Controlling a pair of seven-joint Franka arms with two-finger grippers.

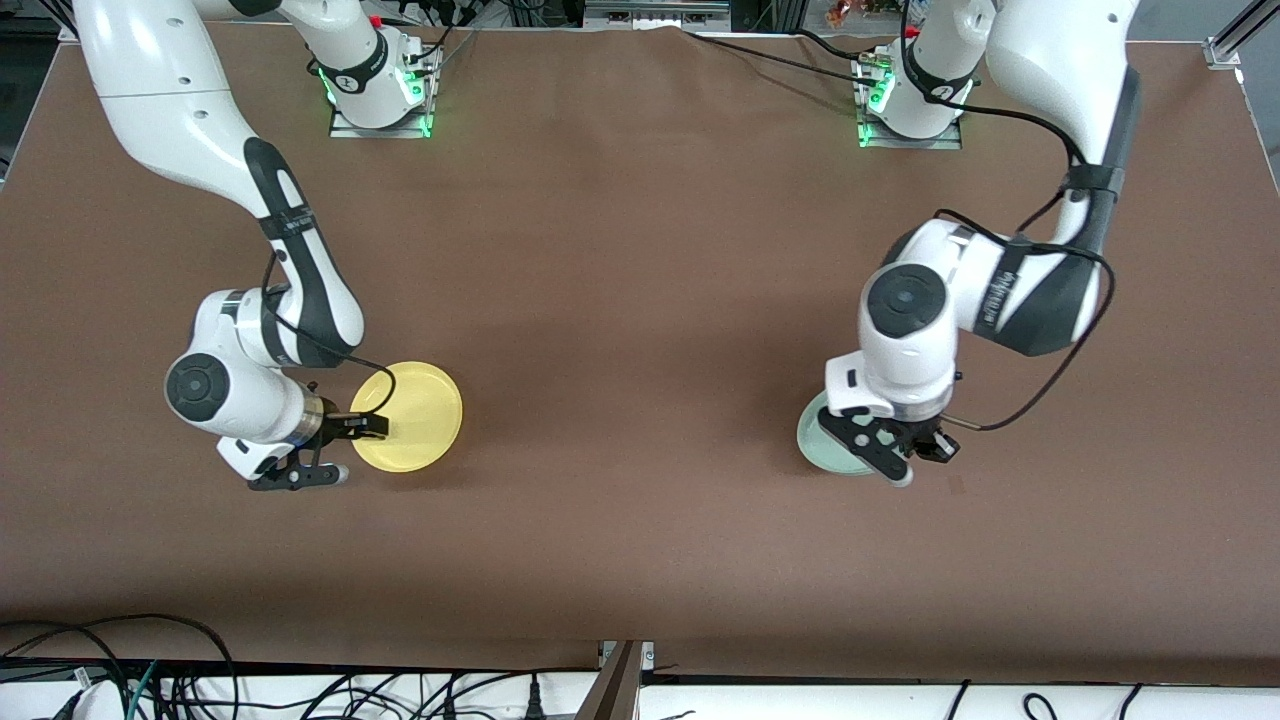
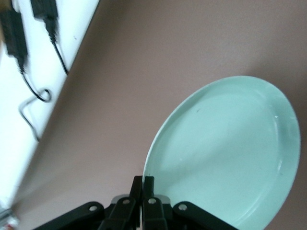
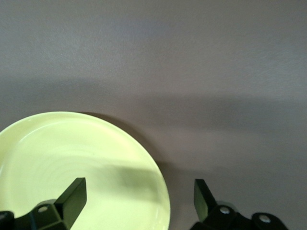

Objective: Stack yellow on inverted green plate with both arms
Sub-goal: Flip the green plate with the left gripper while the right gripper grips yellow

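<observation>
The yellow plate (image 1: pixel 416 416) will tip and its far side will hang lower when I lift, because my right gripper straddles just one edge of the plate's rim (image 3: pixel 168 192).
The yellow plate (image 1: pixel 415 415) lies hollow side up on the brown table, toward the right arm's end. My right gripper (image 1: pixel 372 425) is open at its rim. In the right wrist view one finger (image 3: pixel 73 197) is over the yellow plate (image 3: pixel 81 167) and the other is over bare table. The pale green plate (image 1: pixel 825 445) is toward the left arm's end, hollow side up, partly hidden under the left wrist. My left gripper (image 1: pixel 925 440) is shut on its rim. The left wrist view shows the fingertips (image 2: pixel 149 184) pinching the edge of the green plate (image 2: pixel 225 153).
A wide stretch of brown table (image 1: pixel 640 330) lies between the two plates. The arm bases (image 1: pixel 380 90) stand along the table's edge farthest from the front camera. A white ledge with black cables (image 1: pixel 300 690) runs along the nearest edge and shows in the left wrist view (image 2: pixel 33 72).
</observation>
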